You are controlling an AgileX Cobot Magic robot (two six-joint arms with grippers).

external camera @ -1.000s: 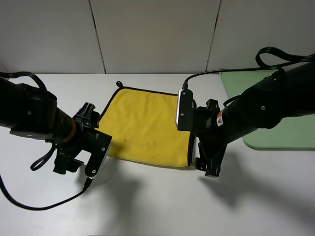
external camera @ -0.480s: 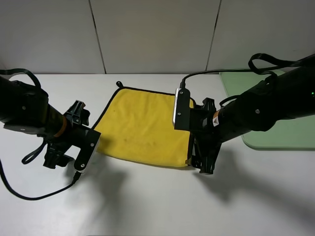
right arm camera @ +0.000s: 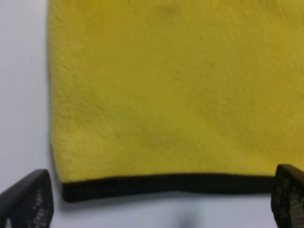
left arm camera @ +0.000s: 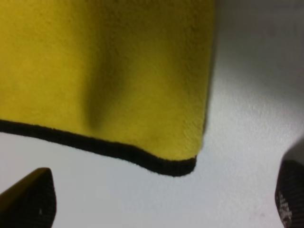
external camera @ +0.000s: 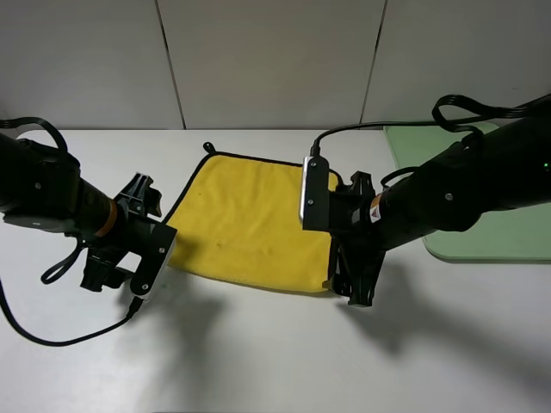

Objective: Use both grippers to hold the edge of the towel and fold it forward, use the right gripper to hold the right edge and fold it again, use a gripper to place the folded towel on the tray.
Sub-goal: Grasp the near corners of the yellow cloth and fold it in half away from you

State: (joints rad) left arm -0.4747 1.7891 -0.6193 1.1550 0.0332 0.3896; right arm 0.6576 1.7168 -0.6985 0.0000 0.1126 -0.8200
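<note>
The black trim (left arm camera: 140,155) waves near the front corner, so the towel (external camera: 250,219) will bend limply and its back will stay down when the robot folds its front edge forward.
The towel (external camera: 245,219) is a yellow cloth lying flat on the white table, with its black trim (external camera: 188,185) along the left side. My left gripper (external camera: 129,245) stands just left of its front-left corner (left arm camera: 187,164). It is open and nothing is between its fingertips (left arm camera: 28,202). My right gripper (external camera: 355,245) stands open beside the right edge (right arm camera: 166,183), near the front-right corner, and holds nothing; the towel lies just beyond its fingertips (right arm camera: 23,202). The pale green tray (external camera: 499,241) lies at the far right, partly hidden by the right arm.
A small black loop (external camera: 207,148) sticks out from the towel's back-left corner. Black cables (external camera: 60,340) trail from both arms, one across the table in front of the left arm. A grey panelled wall closes the back.
My left arm has drawn back to the left, uncovering the towel's front-left corner. The right arm has shifted slightly left. Both grippers stay open and the towel has not moved.
</note>
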